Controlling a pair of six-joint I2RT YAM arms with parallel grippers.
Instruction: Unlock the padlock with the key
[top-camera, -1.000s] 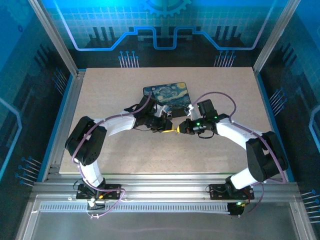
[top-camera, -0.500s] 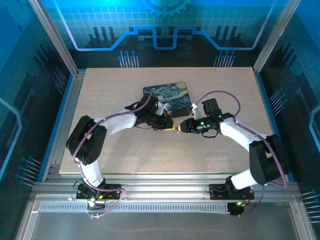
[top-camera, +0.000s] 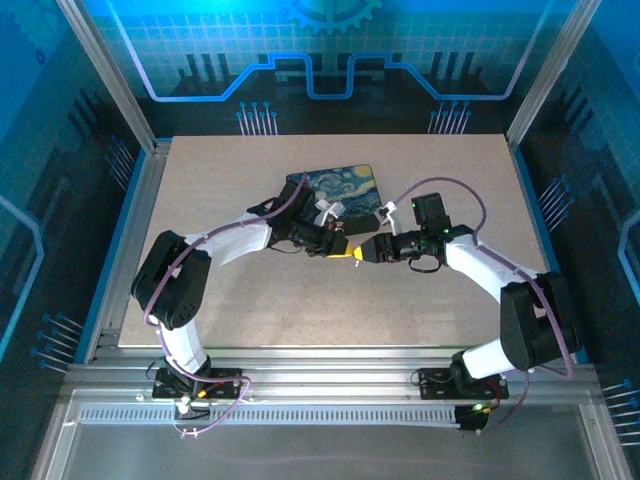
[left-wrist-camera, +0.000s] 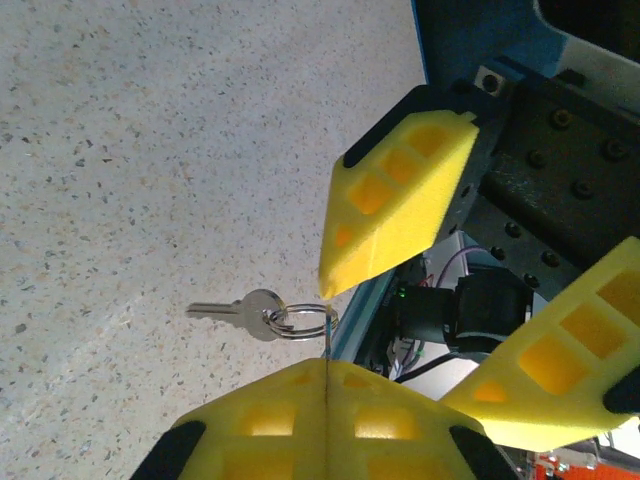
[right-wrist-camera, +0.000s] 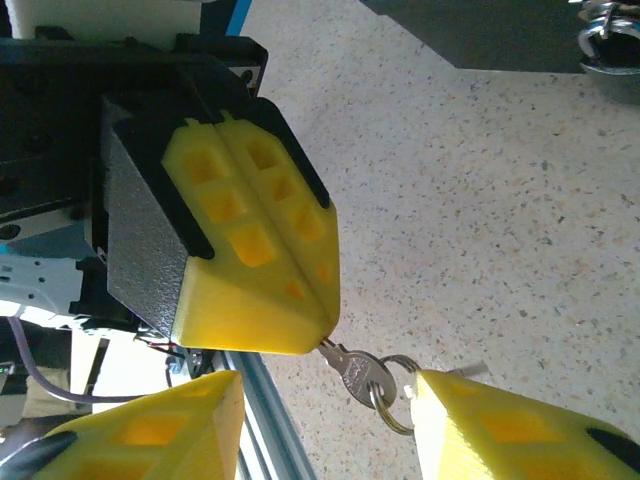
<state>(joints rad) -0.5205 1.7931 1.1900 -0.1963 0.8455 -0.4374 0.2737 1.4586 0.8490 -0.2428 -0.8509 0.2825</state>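
My right gripper should grab the key by its head (right-wrist-camera: 361, 378) because my left gripper covers the silver key's blade (right-wrist-camera: 328, 347), so the blade will be free for the padlock.
My left gripper (left-wrist-camera: 327, 362) is shut on a silver key (right-wrist-camera: 352, 372), pinched by its blade, and from the left wrist that key is a thin edge-on line. A key ring (left-wrist-camera: 300, 322) hangs from it with a second key (left-wrist-camera: 245, 310) pointing left. My right gripper (right-wrist-camera: 325, 385) stands open, one finger on each side of the keys and ring. Its fingers (left-wrist-camera: 400, 200) face the left gripper tip to tip, well above the table (top-camera: 420, 290). A small silvery metal piece (right-wrist-camera: 608, 40) lies by the box, cut by the frame edge. I cannot tell whether it is the padlock.
A flat dark box with a swirly blue-and-yellow painted lid (top-camera: 335, 188) lies just behind both grippers (top-camera: 352, 251); its dark side (right-wrist-camera: 500, 35) is close by in the right wrist view. Bare speckled tabletop spreads in front and to both sides.
The right gripper has gone from shut to open, letting go of the keys. The right wrist has shifted slightly to the right, away from the box. The left gripper stays shut on the key.
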